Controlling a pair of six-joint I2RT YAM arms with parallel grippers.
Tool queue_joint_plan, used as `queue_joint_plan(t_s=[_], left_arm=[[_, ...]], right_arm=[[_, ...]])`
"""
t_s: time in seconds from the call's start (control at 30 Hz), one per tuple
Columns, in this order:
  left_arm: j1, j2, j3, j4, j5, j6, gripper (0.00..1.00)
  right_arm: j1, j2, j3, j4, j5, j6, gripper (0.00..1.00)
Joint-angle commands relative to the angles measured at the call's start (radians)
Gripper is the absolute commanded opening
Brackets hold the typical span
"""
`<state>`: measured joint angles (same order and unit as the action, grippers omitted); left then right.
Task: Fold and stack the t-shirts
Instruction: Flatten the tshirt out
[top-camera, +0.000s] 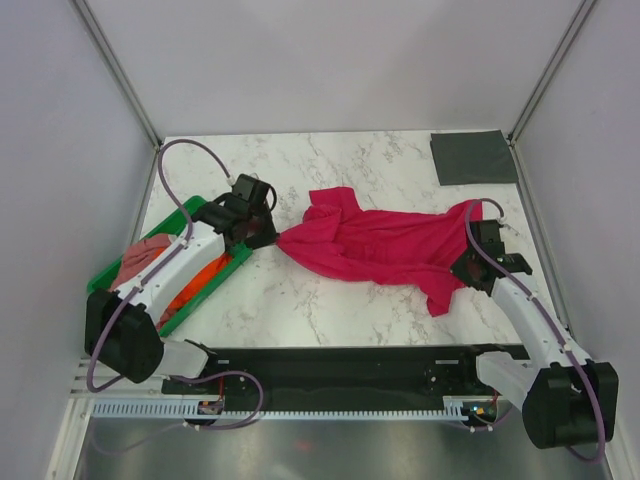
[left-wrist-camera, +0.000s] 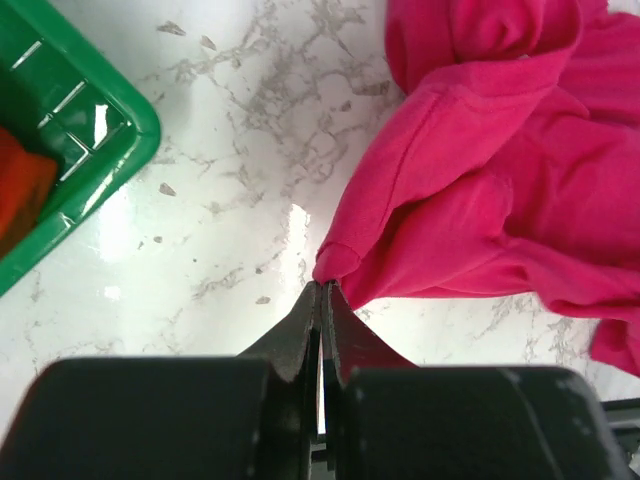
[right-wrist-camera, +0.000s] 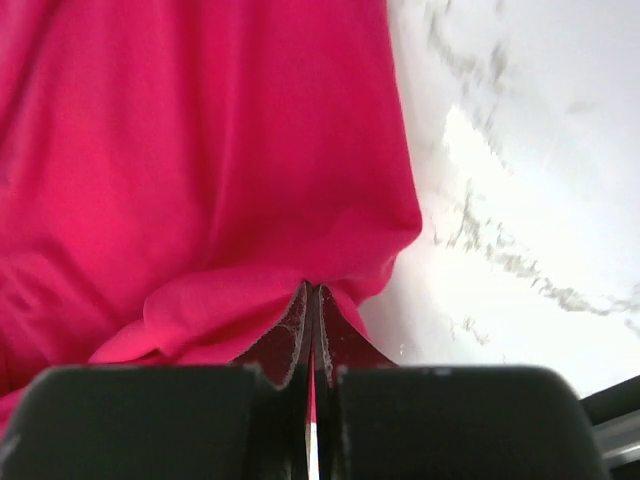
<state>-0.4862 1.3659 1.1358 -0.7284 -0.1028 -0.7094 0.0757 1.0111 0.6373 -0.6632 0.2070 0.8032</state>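
Note:
The crimson-red t-shirt's near edge slants back (top-camera: 316, 266) to its corner beside the green tray, so the robot's left gripper should put that corner down closer to the black base bar (top-camera: 292, 297).
A crimson-red t-shirt (top-camera: 385, 245) lies crumpled and stretched across the middle of the marble table. My left gripper (top-camera: 272, 238) is shut on its left tip; the left wrist view shows the closed jaws (left-wrist-camera: 322, 290) pinching a corner of the red cloth (left-wrist-camera: 480, 190). My right gripper (top-camera: 462, 268) is shut on the shirt's right edge, and the right wrist view has red fabric (right-wrist-camera: 200, 170) bunched at the closed tips (right-wrist-camera: 311, 290). A folded dark grey t-shirt (top-camera: 473, 157) rests at the back right. The orange t-shirt (top-camera: 195, 280) and the dusty pink one (top-camera: 143, 256) lie in the tray.
A green plastic tray (top-camera: 228, 272) sits at the left, partly under my left arm; its corner (left-wrist-camera: 110, 130) shows in the left wrist view. Grey walls enclose the table on three sides. A black base rail (top-camera: 340, 375) runs along the near edge.

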Motion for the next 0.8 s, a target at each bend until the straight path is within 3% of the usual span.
queue_joint_plan(t_s=[0.0, 0.17, 0.3, 0.5, 0.77], left_arm=[[0.037, 0.025, 0.04, 0.02, 0.011, 0.076, 0.02], [0.063, 0.108, 0.101, 0.056, 0.092, 0.079, 0.02], [0.077, 0.09, 0.033, 0.066, 0.052, 0.09, 0.02], [0.115, 0.067, -0.064, 0.188, 0.169, 0.083, 0.02], [0.152, 0.208, 0.226, 0.236, 0.339, 0.028, 0.02]], right_arm=[[0.003, 0.04, 0.108, -0.054, 0.205, 0.016, 0.0], [-0.025, 0.131, 0.208, -0.099, 0.273, -0.03, 0.0], [-0.025, 0.225, 0.297, -0.102, 0.259, -0.105, 0.0], [-0.002, 0.395, 0.447, -0.13, 0.238, -0.206, 0.0], [-0.051, 0.494, 0.697, -0.209, 0.455, -0.268, 0.0]])
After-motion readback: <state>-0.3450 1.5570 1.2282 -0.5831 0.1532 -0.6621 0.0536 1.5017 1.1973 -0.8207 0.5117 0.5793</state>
